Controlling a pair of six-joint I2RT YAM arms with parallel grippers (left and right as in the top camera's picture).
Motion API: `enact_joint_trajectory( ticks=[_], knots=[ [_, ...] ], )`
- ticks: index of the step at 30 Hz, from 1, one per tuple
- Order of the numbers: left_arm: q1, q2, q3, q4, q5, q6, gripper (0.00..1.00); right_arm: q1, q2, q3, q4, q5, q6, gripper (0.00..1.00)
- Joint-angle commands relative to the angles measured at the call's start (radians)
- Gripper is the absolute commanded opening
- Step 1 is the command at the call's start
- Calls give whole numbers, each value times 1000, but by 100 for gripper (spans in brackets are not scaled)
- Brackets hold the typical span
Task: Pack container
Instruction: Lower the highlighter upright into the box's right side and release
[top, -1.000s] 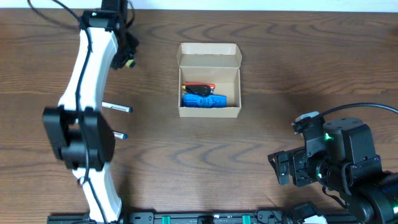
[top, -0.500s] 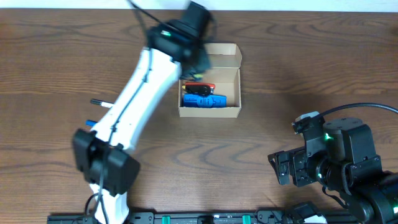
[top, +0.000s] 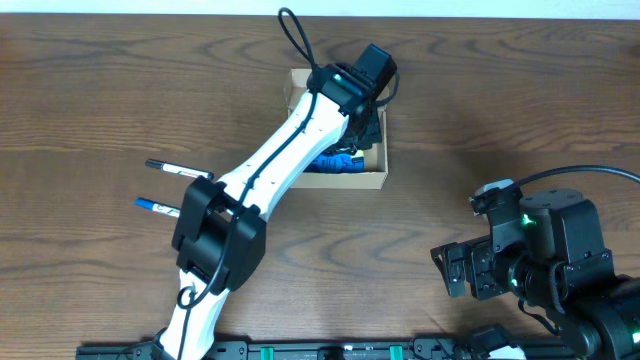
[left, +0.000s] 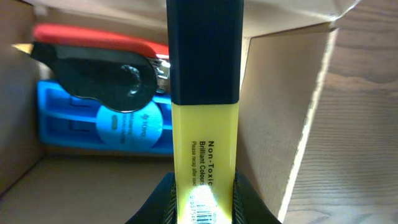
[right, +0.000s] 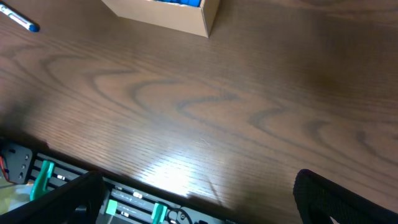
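Observation:
My left gripper is lowering the yellow highlighter (left: 205, 130) in line with the container's side (left: 273, 112), so I should lower it next until it reaches the space beside the blue item.
The tan cardboard container (top: 350, 180) stands open at the table's far middle; it also shows in the left wrist view (left: 280, 118) and the right wrist view (right: 186, 15). My left gripper (left: 204, 193) is shut on a yellow highlighter (left: 205, 143) with a black cap and holds it over the box's right side. Inside lie a blue item (left: 130, 127), a black item (left: 102, 78) and a red item (left: 93, 36). Two pens (top: 172, 170) (top: 158, 207) lie on the table to the left. My right gripper (right: 199, 199) is open and empty at the front right.
The left arm (top: 270, 170) stretches diagonally from the front left edge to the box and covers most of it from above. A rail with green clips (right: 43, 180) runs along the table's front edge.
My left arm has swung right from the far left of the table to above the box, carrying the highlighter. The two pens now show more fully. The right arm has not moved.

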Motion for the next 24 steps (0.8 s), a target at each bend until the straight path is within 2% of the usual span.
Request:
enact_joint_trajectory(
  ticks=[1,15,17,19,22,24],
  knots=[
    [-6,21,3,7,26,-8,6,-8,0,-1,-1,-4,8,99],
    [-60,24,3,84,29,38,6,-8,0,-1,-1,-4,8,99],
    [-60,24,3,83,11,37,9,-8,0,-1,-1,-4,8,99],
    [-60,24,3,83,6,37,18,-8,0,-1,-1,-4,8,99],
    [-60,24,3,83,4,37,24,-8,0,-1,-1,-4,8,99],
    [-60,24,3,83,-18,37,25,-8,0,-1,-1,-4,8,99]
  ],
)
